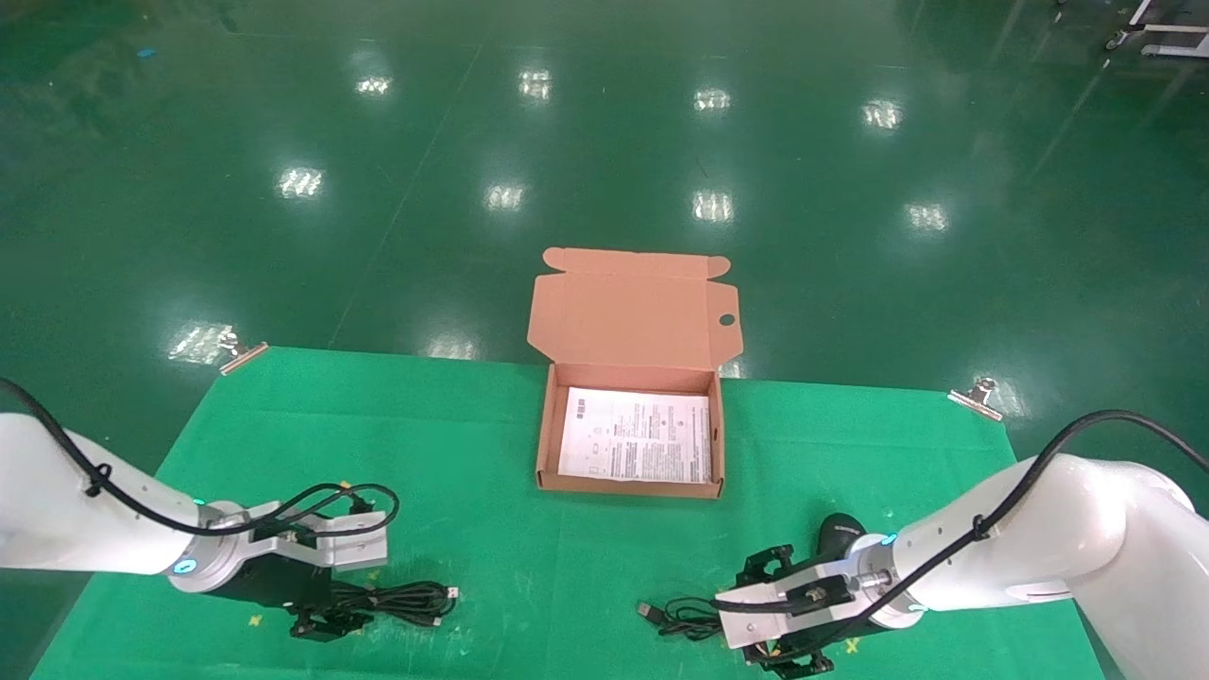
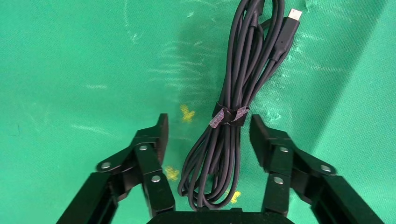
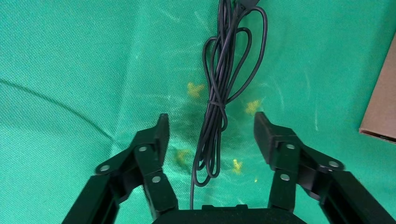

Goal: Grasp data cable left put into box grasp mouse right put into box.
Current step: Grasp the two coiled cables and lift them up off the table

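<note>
A single piece of cord (image 3: 192, 195) runs from the bundled cord toward the mouse (image 1: 840, 533). The mouse will therefore hang below my right gripper when I pick up the bundled cord.
The data cable (image 1: 408, 599) lies coiled on the green cloth at the front left. In the left wrist view the data cable (image 2: 233, 93) runs between the fingers of my open left gripper (image 2: 208, 123), its looped end near the palm, untouched. In the head view the left gripper (image 1: 335, 614) is low over the cable's near end. The mouse (image 1: 839, 531) sits at the front right, with its thin cord (image 1: 678, 616) bundled beside it. My right gripper (image 1: 753, 614) is open over that cord (image 3: 218, 93), fingers (image 3: 156, 140) on either side. The box (image 1: 545, 444) stands open at centre.
A printed paper sheet (image 1: 635, 436) lies in the box, whose flap lid (image 1: 631, 307) leans back. A box corner (image 3: 380, 107) shows in the right wrist view. Metal clips (image 1: 243, 351) (image 1: 978, 397) hold the cloth at the table's far corners.
</note>
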